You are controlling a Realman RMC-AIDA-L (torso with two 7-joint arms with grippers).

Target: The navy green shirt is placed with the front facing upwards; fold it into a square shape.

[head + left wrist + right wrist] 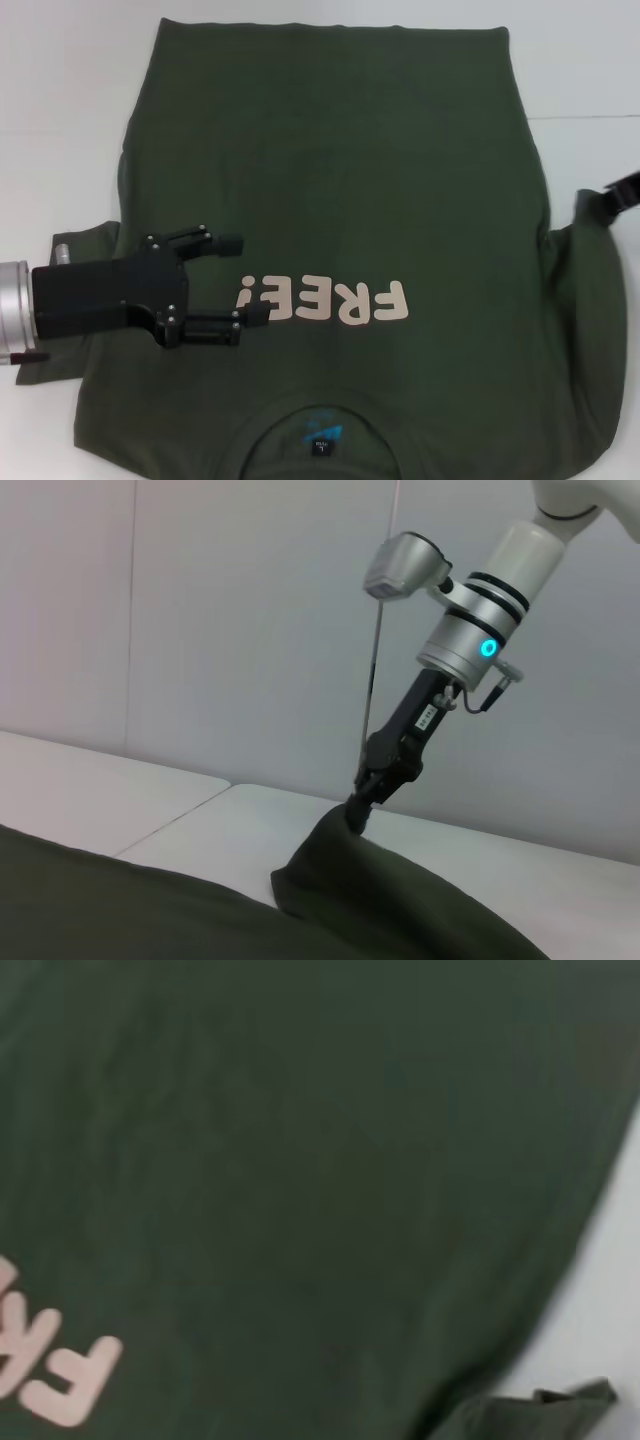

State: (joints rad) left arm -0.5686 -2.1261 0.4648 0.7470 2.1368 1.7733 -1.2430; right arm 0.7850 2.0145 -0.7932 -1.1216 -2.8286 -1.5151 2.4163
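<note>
My right gripper should continue to move the sleeve's end (590,208) inward and then let it go at the cream lettering (388,302). The sleeve's end is raised beside the flat, open shirt front.
The dark olive green shirt (340,180) lies spread front up on the white table, its cream lettering (330,300) near me and the blue-marked neck label (322,437) at the collar. My left gripper (245,278) hovers open over the shirt's left side, its fingertips just beside the lettering. At the right edge, my right gripper (622,192) is shut on the shirt's right sleeve. The left wrist view shows that gripper (358,815) pinching the cloth (380,900) into a raised peak. The right wrist view is filled by the shirt (300,1160) and part of the lettering (60,1370).
The white table (60,100) surrounds the shirt at the left, far side and right. A seam between table panels (170,825) runs under the shirt. A pale wall stands behind the table in the left wrist view.
</note>
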